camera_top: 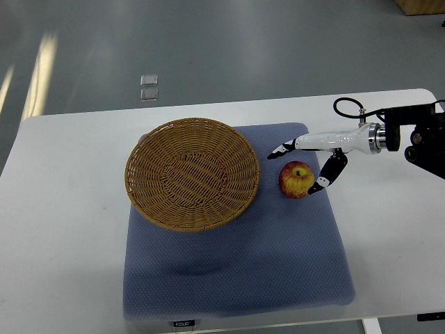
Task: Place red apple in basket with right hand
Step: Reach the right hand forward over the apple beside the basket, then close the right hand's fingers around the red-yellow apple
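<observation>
The apple (296,179) is round, and the basket's bottom (197,179) is empty. So the apple will tip onto its side when I let go of it there.
A red and yellow apple (296,180) lies on the blue mat (236,278), just right of the round wicker basket (142,191), which holds nothing. My right hand (300,165) comes in from the right edge and hovers over the apple. Its fingers (281,149) stretch past the apple's far side, and the thumb (328,174) hangs by the apple's right side. The hand is open and holds nothing. My left arm does not show.
The mat lies on a white table (62,229) with rounded far corners. Grey floor lies beyond, with two small square floor plates (149,87). A brown box corner (421,7) shows at the top right.
</observation>
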